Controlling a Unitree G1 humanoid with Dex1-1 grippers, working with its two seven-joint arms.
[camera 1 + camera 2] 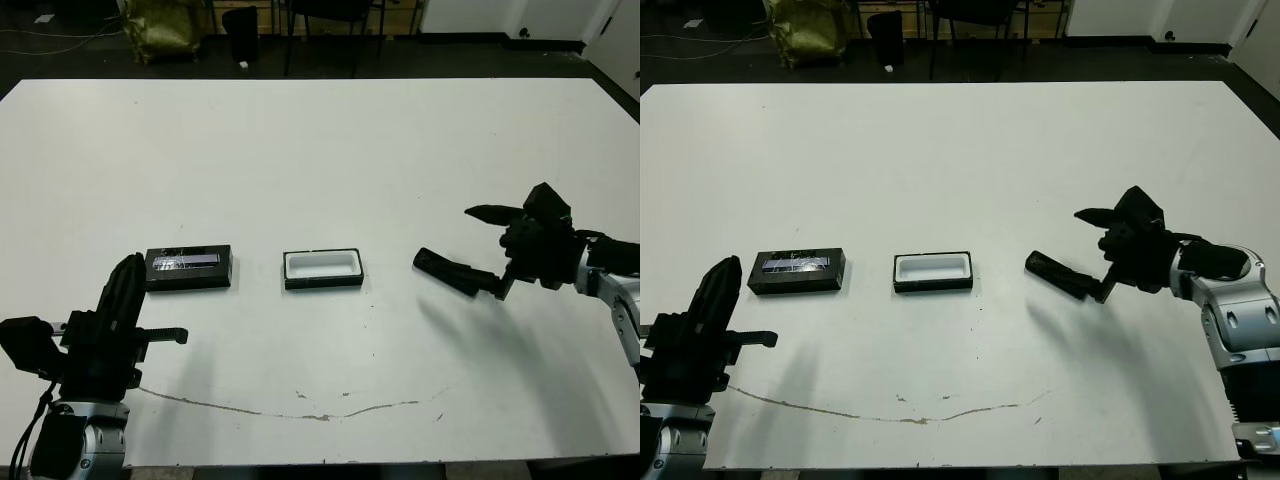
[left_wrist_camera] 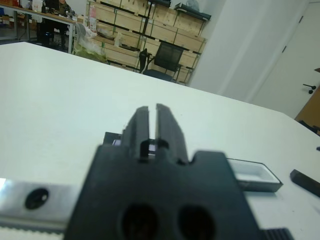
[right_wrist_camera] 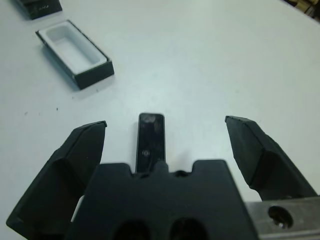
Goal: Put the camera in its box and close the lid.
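My gripper will lower the camera (image 1: 447,272) into the hollow in the box's white lining (image 1: 323,265), which looks hardly longer than the camera, so I expect the camera to catch and rest tilted.
The camera (image 1: 447,271), a slim black bar, lies flat on the white table right of centre. My right gripper (image 1: 493,250) is open, with one finger on each side of the camera's (image 3: 151,139) near end and a gap to each finger. The box (image 1: 322,268), a black tray with a white lining, sits open and empty at the table's middle. Left of it lies the lid (image 1: 188,266), black with a pale stripe. My left gripper (image 1: 130,268) is shut on nothing and held near the table's front, just in front of the lid.
A thin cracked line (image 1: 300,408) runs along the table (image 1: 320,150) near its front edge. Beyond the far edge stand chair legs and a yellow bag (image 1: 165,25). The left wrist view shows shelving with boxes (image 2: 125,20) and a chair (image 2: 165,57) behind the table.
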